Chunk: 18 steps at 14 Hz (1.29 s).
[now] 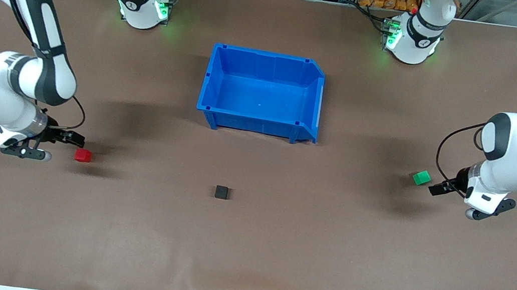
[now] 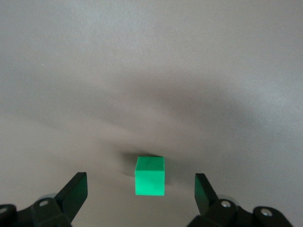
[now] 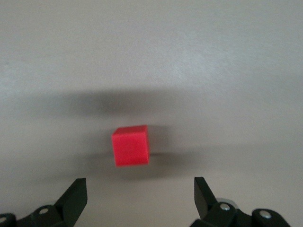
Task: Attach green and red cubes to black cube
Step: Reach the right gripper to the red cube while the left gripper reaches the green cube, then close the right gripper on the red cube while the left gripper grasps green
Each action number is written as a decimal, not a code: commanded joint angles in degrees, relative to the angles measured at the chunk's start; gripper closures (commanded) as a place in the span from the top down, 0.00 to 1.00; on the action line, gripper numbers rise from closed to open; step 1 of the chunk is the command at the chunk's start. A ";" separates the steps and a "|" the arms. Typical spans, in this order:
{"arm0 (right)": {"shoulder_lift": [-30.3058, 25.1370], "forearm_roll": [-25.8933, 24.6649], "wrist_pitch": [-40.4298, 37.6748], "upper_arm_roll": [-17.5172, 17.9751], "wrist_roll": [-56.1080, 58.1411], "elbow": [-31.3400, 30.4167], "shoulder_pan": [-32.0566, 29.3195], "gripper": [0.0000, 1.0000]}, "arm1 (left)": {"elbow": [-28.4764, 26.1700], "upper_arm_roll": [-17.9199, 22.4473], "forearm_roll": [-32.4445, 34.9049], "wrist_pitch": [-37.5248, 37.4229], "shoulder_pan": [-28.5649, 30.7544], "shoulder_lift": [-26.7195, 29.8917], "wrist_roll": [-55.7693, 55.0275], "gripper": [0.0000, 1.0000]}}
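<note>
I am seeing flat, square sides [image 3: 131, 147] on the red cube [image 1: 83, 156], so it should sit flat against the black cube and stay there when I push them together.
The black cube [image 1: 221, 192] lies alone mid-table, nearer the front camera than the blue bin. A red cube [image 1: 82, 155] [image 3: 131, 145] rests on the table toward the right arm's end. My right gripper [image 1: 71, 139] [image 3: 140, 196] stands open beside it, just short of it, with nothing between its fingers. Toward the left arm's end sits the green cube [image 1: 421, 178] [image 2: 150, 176]. Near that cube my left gripper [image 1: 438, 188] [image 2: 141, 194] is open, its fingertips well above the cube's height and not touching it.
A blue bin [image 1: 261, 93] stands in the middle of the table, farther from the front camera than the black cube. The two arm bases [image 1: 142, 2] [image 1: 412, 40] sit along the farthest table edge.
</note>
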State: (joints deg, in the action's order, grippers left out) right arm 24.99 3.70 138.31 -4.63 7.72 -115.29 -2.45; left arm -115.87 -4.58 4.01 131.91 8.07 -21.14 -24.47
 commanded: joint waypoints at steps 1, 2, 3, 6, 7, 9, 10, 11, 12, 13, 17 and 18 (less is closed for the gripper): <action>3.48 0.35 1.26 -0.20 3.60 2.17 1.92 1.00 | -0.24 -0.17 1.26 1.95 -0.07 -1.27 -2.51 1.00; 3.49 0.35 1.17 -0.12 4.49 2.53 1.40 1.00 | -0.15 -0.25 1.09 2.30 -0.07 -1.62 -4.60 1.00; 3.57 0.43 1.34 -0.11 4.67 2.53 1.40 1.00 | -0.15 -0.34 1.17 2.91 -0.33 -2.41 -6.45 0.96; 5.67 0.61 1.87 -0.11 4.67 2.70 1.40 1.00 | -0.24 -0.43 1.35 3.80 -0.51 -3.90 -6.99 0.93; 6.20 0.61 2.22 -0.11 4.67 2.79 1.31 1.00 | -0.24 -0.43 1.35 3.88 -0.51 -4.52 -6.99 0.93; 7.00 0.61 2.40 -0.11 4.67 4.02 1.14 1.00 | -0.33 -0.43 1.35 3.80 -0.24 -4.87 -7.08 0.92; 7.09 0.61 2.40 -0.11 4.67 4.20 1.13 1.00 | -0.50 -0.43 1.35 3.88 -0.16 -5.05 -7.08 0.92; 7.18 0.70 2.14 -0.11 4.67 4.20 1.13 1.00 | -0.94 -0.43 1.35 3.80 -0.16 -5.22 -6.99 0.89; 7.35 0.61 2.05 -0.11 4.67 4.11 1.13 1.00 | -1.03 -0.43 1.35 3.80 -0.24 -5.57 -7.08 0.87; 7.79 0.70 2.05 -0.11 4.67 4.20 1.13 0.85 | -1.03 -0.43 1.35 3.80 -0.24 -5.84 -7.08 0.86; 8.32 0.96 1.35 -0.11 4.58 4.20 1.13 0.09 | -1.20 -0.52 1.35 3.45 -0.42 -6.02 -6.99 0.73; 8.23 0.96 1.17 -0.11 5.11 4.20 1.13 0.00 | -1.20 -0.52 1.35 3.45 -0.42 -6.10 -6.99 0.69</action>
State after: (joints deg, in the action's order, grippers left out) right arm 32.71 3.70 140.54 -4.94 11.56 -112.25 -0.89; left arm -116.43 -4.86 4.01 135.00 7.60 -27.57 -30.04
